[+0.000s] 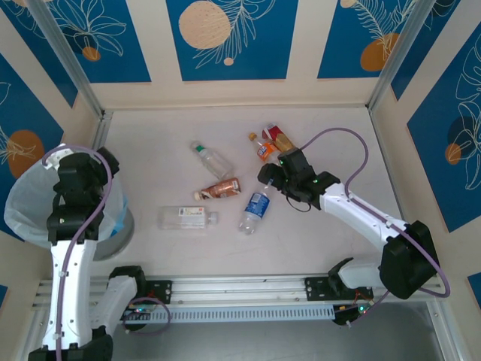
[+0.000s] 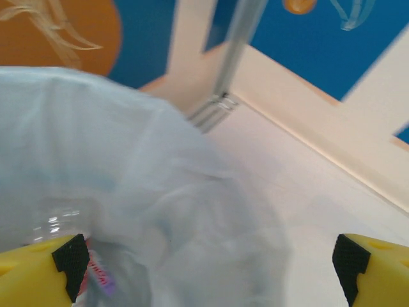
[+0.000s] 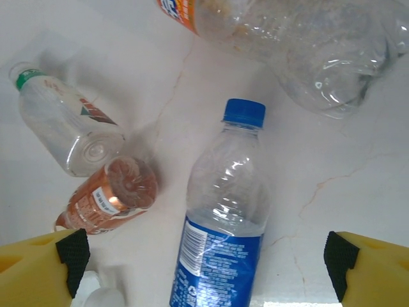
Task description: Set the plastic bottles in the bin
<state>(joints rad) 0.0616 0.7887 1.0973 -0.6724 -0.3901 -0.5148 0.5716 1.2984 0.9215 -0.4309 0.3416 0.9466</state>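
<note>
The blue-label bottle's body (image 1: 255, 210) is lying free and lengthwise between the open fingers of my right gripper, so I should keep moving down until they straddle the bottle's label (image 1: 258, 204), then close them.
Several plastic bottles lie on the table: a blue-label one (image 1: 255, 210) (image 3: 223, 217), a brown-label one (image 1: 219, 188) (image 3: 108, 198), a clear green-capped one (image 1: 210, 159) (image 3: 64, 125), a white-label one (image 1: 186, 218), an orange-label one (image 1: 264, 148) (image 3: 287, 38) and a red one (image 1: 282, 139). My right gripper (image 1: 272, 178) (image 3: 204, 262) hovers open above the blue-label bottle's cap end, its fingers wide of it. The bin (image 1: 30, 203) with its white bag (image 2: 128, 192) stands at the left. Above its rim my left gripper (image 1: 79, 171) (image 2: 208, 268) is open and empty. A clear bottle (image 2: 64, 224) shows inside the bag.
Blue-and-cream walls enclose the table on three sides, with metal posts (image 1: 64, 56) in the back corners. A metal rail (image 1: 240, 289) runs along the near edge between the arm bases. The bottles crowd the table's middle.
</note>
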